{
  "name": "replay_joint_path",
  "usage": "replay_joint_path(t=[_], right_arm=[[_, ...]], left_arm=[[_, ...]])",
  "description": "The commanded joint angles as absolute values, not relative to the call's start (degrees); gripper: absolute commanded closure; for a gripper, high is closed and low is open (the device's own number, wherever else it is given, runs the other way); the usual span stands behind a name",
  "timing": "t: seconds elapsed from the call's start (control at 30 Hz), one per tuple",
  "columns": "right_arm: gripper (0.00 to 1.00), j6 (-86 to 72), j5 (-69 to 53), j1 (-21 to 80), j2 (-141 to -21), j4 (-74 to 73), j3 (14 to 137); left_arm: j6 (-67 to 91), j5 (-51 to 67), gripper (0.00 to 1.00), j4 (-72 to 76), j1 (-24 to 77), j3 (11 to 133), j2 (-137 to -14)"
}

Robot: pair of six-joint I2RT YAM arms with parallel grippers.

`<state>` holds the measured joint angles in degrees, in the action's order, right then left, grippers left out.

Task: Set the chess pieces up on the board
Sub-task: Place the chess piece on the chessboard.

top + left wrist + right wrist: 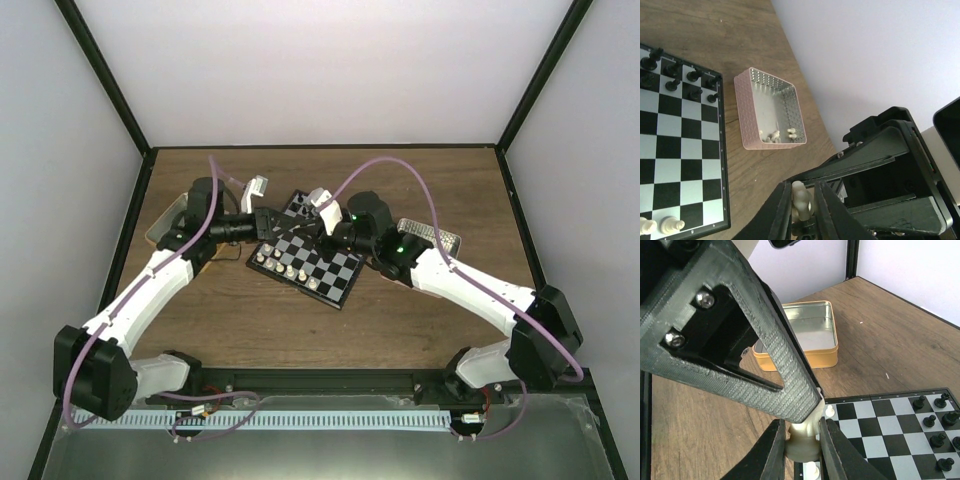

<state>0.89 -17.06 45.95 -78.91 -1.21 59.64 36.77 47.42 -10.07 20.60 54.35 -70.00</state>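
Note:
My right gripper holds the cream piece's round base (pixel 802 449), so next my left gripper grabs the piece (pixel 799 192) by its top, then stands it on the board's near row.
Both grippers meet above the board (pixel 336 276), over its middle. My right gripper (pixel 801 440) is shut on the round base of a cream chess piece (pixel 803 446). My left gripper (pixel 803 212) is closing around the top of that same piece (pixel 800 196) but isn't shut on it yet, and one of its ribbed grey fingers (pixel 771 356) is beside it. From overhead, the left gripper (pixel 290 226) and right gripper (pixel 312 232) face each other tip to tip. Black pieces (pixel 675 75) stand on the far rows. Cream pieces (pixel 285 268) line the near edge.
A pink tray (pixel 747 115) with a few cream pieces (pixel 782 134) in it sits on the wood right of the board. A yellow-sided metal tin (pixel 805 359) stands open off the board's left side. In the right wrist view, two cream pieces (pixel 830 411) stand on the board behind the held piece.

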Motion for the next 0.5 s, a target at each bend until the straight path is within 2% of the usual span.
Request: replay_joint_path(t=[0.0, 0.17, 0.2, 0.33, 0.47], right_arm=[[0.86, 1.84, -16.33, 46.42, -79.54, -0.71, 62.76], [0.83, 1.85, -16.35, 46.41, -79.85, -0.72, 62.62], [0.8, 1.74, -16.16, 46.41, -79.95, -1.2, 62.77], [0.5, -0.18, -11.48, 46.41, -79.42, -3.56, 63.0], [0.37, -3.37, -4.63, 46.05, -76.78, -4.5, 60.36]], left_arm=[[35.12, 47.94, 0.87, -11.22, 20.82, 56.25, -70.92], [34.53, 47.67, 0.96, -9.64, 20.81, 56.17, -71.19], [34.21, 47.43, 0.96, -9.14, 20.83, 56.02, -71.17], [31.2, 43.21, 0.96, -9.9, 20.74, 55.56, -70.55], [24.23, 34.32, 0.96, -15.41, 20.74, 56.0, -69.52]])
